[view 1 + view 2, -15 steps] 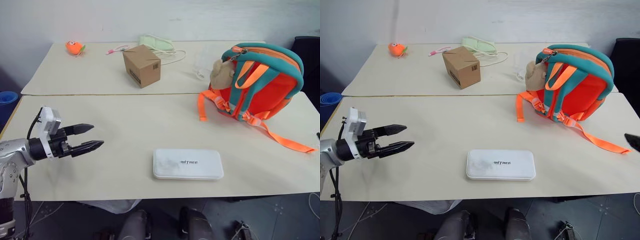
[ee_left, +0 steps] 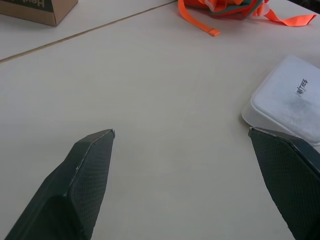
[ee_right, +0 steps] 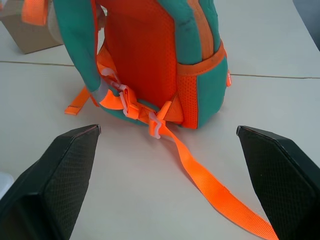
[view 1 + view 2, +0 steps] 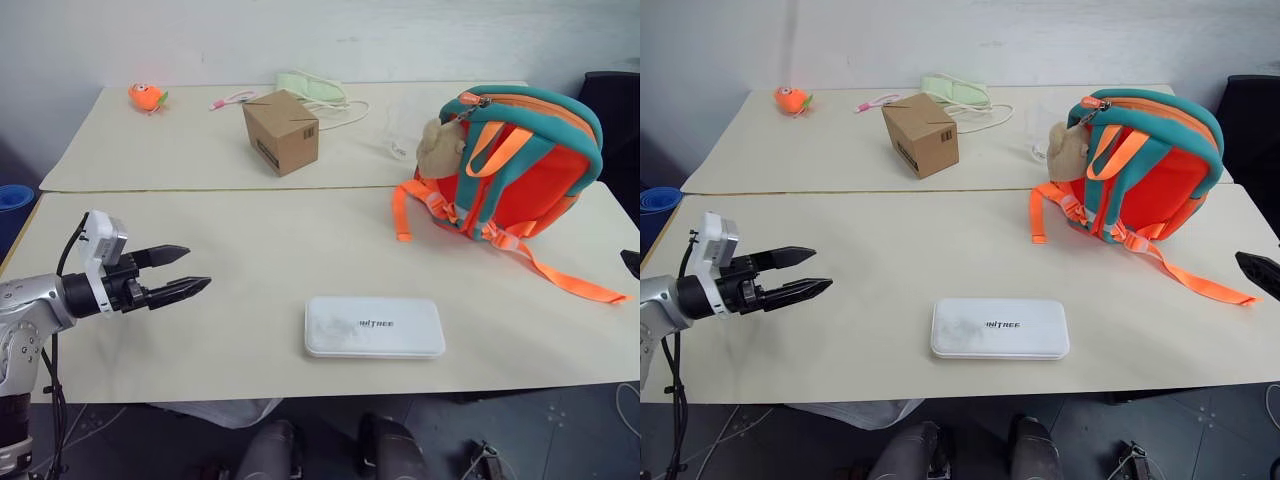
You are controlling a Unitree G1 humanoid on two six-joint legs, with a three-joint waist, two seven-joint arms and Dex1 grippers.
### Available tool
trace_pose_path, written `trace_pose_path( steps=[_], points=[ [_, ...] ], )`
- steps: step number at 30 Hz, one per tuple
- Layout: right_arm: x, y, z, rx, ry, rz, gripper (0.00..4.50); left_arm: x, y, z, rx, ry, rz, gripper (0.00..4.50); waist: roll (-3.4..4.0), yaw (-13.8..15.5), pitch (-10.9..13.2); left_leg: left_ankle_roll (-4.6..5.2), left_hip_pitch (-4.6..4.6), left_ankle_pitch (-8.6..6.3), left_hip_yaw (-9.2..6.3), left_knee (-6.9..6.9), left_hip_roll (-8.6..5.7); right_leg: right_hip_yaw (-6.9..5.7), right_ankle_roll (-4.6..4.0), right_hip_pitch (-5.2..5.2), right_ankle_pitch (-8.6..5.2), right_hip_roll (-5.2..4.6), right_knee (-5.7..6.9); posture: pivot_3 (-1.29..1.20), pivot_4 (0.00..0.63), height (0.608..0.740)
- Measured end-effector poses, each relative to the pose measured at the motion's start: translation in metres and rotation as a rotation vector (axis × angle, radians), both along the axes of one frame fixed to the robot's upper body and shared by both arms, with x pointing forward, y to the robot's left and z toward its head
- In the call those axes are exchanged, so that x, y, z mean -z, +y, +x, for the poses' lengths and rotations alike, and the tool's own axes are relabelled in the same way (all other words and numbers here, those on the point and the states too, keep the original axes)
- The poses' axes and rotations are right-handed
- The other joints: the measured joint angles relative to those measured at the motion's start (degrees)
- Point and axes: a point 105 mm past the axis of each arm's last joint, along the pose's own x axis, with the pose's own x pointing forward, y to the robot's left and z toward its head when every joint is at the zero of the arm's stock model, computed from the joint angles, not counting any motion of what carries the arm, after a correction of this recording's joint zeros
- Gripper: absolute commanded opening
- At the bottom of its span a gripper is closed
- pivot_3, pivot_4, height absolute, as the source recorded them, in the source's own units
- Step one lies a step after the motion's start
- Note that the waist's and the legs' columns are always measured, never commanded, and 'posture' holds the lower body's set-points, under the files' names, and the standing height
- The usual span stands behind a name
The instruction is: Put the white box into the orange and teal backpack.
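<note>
The robot should roll its left gripper to pinch the white box's near end across its thickness, because that gripper's fingers are spread level and the white box lies flat.
The white box lies flat near the table's front edge, its grey lettering facing up, also seen in the left wrist view. The orange and teal backpack stands upright at the right, a beige plush toy on its side and an orange strap trailing toward the front. My left gripper hovers open over the table, well left of the box. My right gripper is open, facing the backpack's back and straps from a short distance; one finger shows at the right edge.
A brown cardboard cube sits on the far table. Behind it lie a pale green item with a white cable, a pink thing and an orange toy. A blue bin stands left, a black chair right.
The right gripper's finger has come slightly further into view at the right edge. The left gripper, box and backpack keep their places.
</note>
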Motion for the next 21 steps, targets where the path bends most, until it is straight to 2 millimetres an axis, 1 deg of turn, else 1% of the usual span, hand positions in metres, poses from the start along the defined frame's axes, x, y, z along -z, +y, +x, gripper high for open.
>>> trace_pose_path(
  steps=[4, 7, 10, 11, 12, 13, 14, 15, 18, 19, 20, 21],
  points=[
    [-0.001, 0.004, 0.001, -0.003, 0.003, -0.011, 4.47, 0.002, -0.001, 0.001, 0.015, 0.013, 0.046, 4.50, 0.00, 0.01, 0.00, 0.00, 0.00, 0.00, 0.01, -0.01, 0.00, -0.01, 0.00, -0.02, 0.00, 0.01, 0.00, 0.00, 0.150, 0.740],
    [0.003, 0.011, 0.003, -0.027, 0.018, -0.022, 3.91, 0.005, -0.008, 0.002, 0.056, 0.011, 0.078, 3.96, 0.00, 0.00, 0.00, 0.00, 0.02, 0.00, 0.05, 0.00, 0.00, -0.03, 0.00, -0.01, 0.00, 0.01, 0.00, 0.00, 0.150, 0.740],
    [0.021, 0.034, 0.007, -0.129, 0.092, -0.071, 2.95, 0.020, -0.027, -0.005, 0.167, 0.053, 0.113, 3.08, 0.00, 0.01, 0.00, -0.01, 0.02, 0.00, 0.06, -0.01, 0.00, -0.01, 0.00, -0.02, 0.00, 0.02, 0.02, 0.00, 0.150, 0.740],
    [0.029, 0.045, 0.007, -0.179, 0.125, -0.096, 2.60, 0.025, -0.036, -0.008, 0.220, 0.064, 0.127, 2.78, 0.00, 0.01, 0.00, -0.01, 0.00, 0.00, 0.06, -0.02, 0.01, 0.00, 0.00, -0.04, 0.00, 0.03, 0.03, 0.00, 0.150, 0.740],
    [0.042, 0.063, 0.007, -0.263, 0.170, -0.122, 2.13, 0.032, -0.047, -0.013, 0.285, 0.076, 0.143, 2.34, 0.00, 0.04, 0.00, -0.01, 0.01, 0.00, 0.07, -0.02, 0.01, -0.03, 0.00, -0.03, 0.00, 0.04, 0.02, 0.00, 0.150, 0.740],
    [0.045, 0.067, 0.007, -0.281, 0.180, -0.126, 1.93, 0.034, -0.050, -0.013, 0.297, 0.079, 0.146, 2.15, 0.00, 0.05, 0.00, -0.01, 0.01, 0.00, 0.08, -0.02, 0.01, -0.03, 0.00, -0.03, 0.00, 0.05, 0.03, 0.00, 0.150, 0.740],
    [0.055, 0.078, 0.005, -0.339, 0.214, -0.152, 1.50, 0.040, -0.060, -0.014, 0.343, 0.077, 0.154, 1.75, 0.00, 0.13, 0.00, 0.00, 0.01, 0.00, 0.11, 0.01, 0.00, -0.08, 0.01, -0.03, 0.00, 0.06, 0.02, 0.00, 0.150, 0.740],
    [0.058, 0.080, 0.005, -0.353, 0.223, -0.156, 1.38, 0.041, -0.063, -0.014, 0.353, 0.075, 0.156, 1.63, 0.00, 0.17, 0.00, 0.01, 0.02, 0.01, 0.11, 0.01, 0.00, -0.11, 0.01, -0.02, 0.01, 0.06, 0.03, 0.00, 0.150, 0.740],
    [0.083, 0.103, 0.005, -0.458, 0.287, -0.205, 0.54, 0.052, -0.086, -0.017, 0.459, 0.091, 0.146, 0.87, -0.01, 0.18, 0.00, 0.05, 0.00, -0.01, 0.15, 0.17, -0.01, -0.18, 0.05, -0.01, 0.02, 0.06, 0.09, 0.00, 0.150, 0.740],
    [0.088, 0.106, 0.005, -0.470, 0.294, -0.205, 0.17, 0.054, -0.090, -0.018, 0.479, 0.095, 0.146, 0.53, -0.02, 0.18, 0.00, 0.05, 0.00, -0.01, 0.14, 0.19, -0.01, -0.19, 0.05, -0.01, 0.03, 0.07, 0.10, 0.00, 0.150, 0.740],
    [0.095, 0.110, 0.006, -0.481, 0.305, -0.216, 0.00, 0.058, -0.094, -0.019, 0.504, 0.101, 0.150, 0.28, -0.02, 0.17, 0.00, 0.06, 0.01, -0.01, 0.16, 0.20, -0.01, -0.18, 0.05, -0.01, 0.03, 0.06, 0.10, 0.00, 0.150, 0.740],
    [0.100, 0.114, 0.007, -0.494, 0.316, -0.227, 0.00, 0.060, -0.099, -0.017, 0.521, 0.103, 0.153, 0.02, -0.02, 0.17, 0.00, 0.07, 0.01, 0.00, 0.16, 0.26, -0.01, -0.19, 0.05, -0.01, 0.03, 0.08, 0.15, 0.00, 0.150, 0.740]
  ],
)
